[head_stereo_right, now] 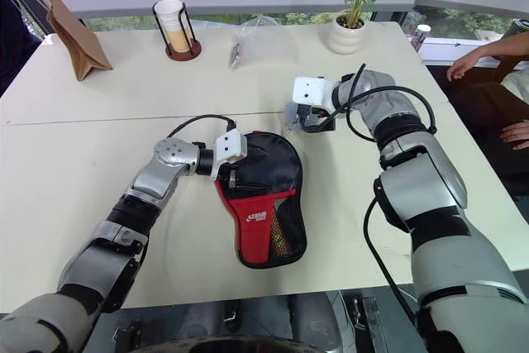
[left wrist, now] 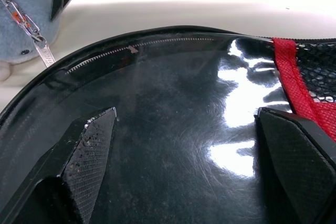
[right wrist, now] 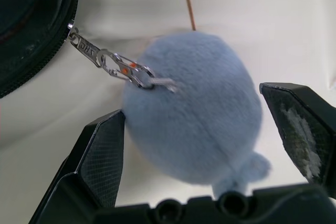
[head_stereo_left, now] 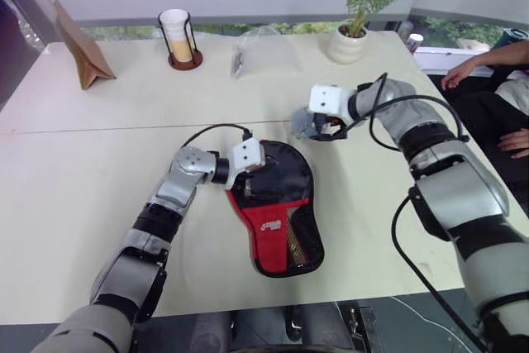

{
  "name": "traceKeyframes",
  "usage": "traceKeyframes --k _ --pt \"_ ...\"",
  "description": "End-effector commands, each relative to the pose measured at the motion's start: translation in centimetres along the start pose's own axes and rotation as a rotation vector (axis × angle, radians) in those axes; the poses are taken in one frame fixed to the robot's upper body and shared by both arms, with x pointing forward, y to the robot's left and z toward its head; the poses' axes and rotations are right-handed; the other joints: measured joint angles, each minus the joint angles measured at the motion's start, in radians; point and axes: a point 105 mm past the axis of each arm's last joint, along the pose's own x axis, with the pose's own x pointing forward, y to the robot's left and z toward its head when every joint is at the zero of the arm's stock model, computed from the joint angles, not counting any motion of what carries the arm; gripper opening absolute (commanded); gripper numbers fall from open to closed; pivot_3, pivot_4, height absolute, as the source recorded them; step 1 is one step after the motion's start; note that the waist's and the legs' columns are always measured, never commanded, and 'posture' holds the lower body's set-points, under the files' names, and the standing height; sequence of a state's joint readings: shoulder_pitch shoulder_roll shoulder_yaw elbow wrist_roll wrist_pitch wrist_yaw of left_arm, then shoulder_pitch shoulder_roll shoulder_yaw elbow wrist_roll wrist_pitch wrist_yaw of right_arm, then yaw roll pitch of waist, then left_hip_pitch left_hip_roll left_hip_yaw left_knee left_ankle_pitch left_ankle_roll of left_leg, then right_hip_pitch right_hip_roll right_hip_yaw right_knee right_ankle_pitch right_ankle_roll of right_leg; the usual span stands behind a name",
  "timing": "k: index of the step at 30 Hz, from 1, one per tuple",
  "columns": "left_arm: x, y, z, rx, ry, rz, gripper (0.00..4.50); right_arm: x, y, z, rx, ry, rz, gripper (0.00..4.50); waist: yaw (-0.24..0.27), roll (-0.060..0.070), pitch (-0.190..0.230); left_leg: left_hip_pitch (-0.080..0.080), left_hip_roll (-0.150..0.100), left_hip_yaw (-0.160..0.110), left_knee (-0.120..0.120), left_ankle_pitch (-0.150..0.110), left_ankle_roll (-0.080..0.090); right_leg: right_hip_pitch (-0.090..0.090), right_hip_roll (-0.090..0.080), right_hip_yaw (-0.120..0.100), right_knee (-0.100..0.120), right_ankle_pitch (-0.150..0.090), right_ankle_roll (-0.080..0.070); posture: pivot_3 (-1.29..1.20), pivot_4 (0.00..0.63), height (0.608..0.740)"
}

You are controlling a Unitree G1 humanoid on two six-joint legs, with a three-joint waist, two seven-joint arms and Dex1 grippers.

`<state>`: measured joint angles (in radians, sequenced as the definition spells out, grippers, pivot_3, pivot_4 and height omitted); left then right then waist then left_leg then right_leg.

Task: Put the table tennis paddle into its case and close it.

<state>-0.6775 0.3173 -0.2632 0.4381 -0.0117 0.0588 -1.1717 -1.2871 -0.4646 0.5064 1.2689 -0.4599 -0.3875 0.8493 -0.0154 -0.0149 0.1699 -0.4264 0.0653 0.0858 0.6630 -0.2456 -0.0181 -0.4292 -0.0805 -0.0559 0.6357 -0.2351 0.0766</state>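
Observation:
My right gripper should take hold of the plush charm [head_stereo_left: 301, 124] and pull it toward the mesh, because the zipper pull [right wrist: 84, 46] is past my left gripper at the case's far edge.
The case [head_stereo_left: 277, 208] lies flat on the table, black at its round end, with a red panel and black mesh toward me. My left gripper [left wrist: 186, 114] is open, its fingers [left wrist: 89, 156] resting over the glossy black face by the zipper teeth at the case's left upper edge. A pale blue plush charm [right wrist: 194, 129] hangs by a metal clip chain [right wrist: 113, 64] from the zipper pull at the case's far right edge. My right gripper [right wrist: 193, 103] is open, one finger on each side of the charm. The paddle is hidden.
Along the far side of the table stand a brown paper bag [head_stereo_left: 78, 47], a cup in a wire holder [head_stereo_left: 178, 39], a clear plastic bag [head_stereo_left: 264, 51] and a potted plant [head_stereo_left: 355, 31]. A person's hands [head_stereo_left: 463, 72] rest at the far right.

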Motion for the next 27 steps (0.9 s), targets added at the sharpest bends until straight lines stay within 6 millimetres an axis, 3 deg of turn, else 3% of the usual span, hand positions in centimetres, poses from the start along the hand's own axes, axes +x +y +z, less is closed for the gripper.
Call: traceKeyframes --k 1,9,13,20,27 --pt "0.1 -0.5 -1.3 -0.002 0.057 0.001 4.48 -0.3 -1.4 0.7 -0.053 0.021 -0.041 4.5 0.0 0.0 0.0 0.0 0.0 0.0 0.0 0.0 0.0 0.0 0.0 0.0 0.0 0.0 0.0 0.0 0.15 0.74" --pt "0.4 -0.8 -1.9 -0.005 0.084 0.004 4.48 0.2 -1.5 0.5 -0.026 0.057 -0.067 4.5 0.0 0.001 0.0 0.002 0.0 0.0 0.0 0.0 0.0 0.001 0.0 0.0 0.001 0.0 0.0 0.0 0.15 0.74" --pt "0.5 -0.9 -1.9 -0.005 0.083 0.005 4.5 0.2 -1.7 0.4 -0.013 0.06 -0.073 3.29 0.001 0.001 0.0 0.002 0.0 0.0 0.0 0.0 0.0 0.002 0.0 0.0 0.001 0.0 0.0 0.0 0.15 0.74" --pt "0.6 -1.1 -2.0 -0.014 0.09 -0.008 4.5 -0.2 -1.8 0.2 -0.011 0.062 -0.064 0.2 0.001 0.001 0.0 0.002 0.0 0.0 0.0 0.0 0.0 0.002 0.0 0.0 0.001 0.0 0.0 0.0 0.15 0.74" --pt "0.6 -1.2 -2.3 -0.022 0.11 -0.022 4.5 -1.2 -1.1 -0.8 -0.077 0.076 0.014 0.2 0.002 0.001 0.0 0.002 0.0 0.0 0.0 0.0 0.0 0.002 0.0 0.0 0.001 0.0 0.0 0.0 0.15 0.74"
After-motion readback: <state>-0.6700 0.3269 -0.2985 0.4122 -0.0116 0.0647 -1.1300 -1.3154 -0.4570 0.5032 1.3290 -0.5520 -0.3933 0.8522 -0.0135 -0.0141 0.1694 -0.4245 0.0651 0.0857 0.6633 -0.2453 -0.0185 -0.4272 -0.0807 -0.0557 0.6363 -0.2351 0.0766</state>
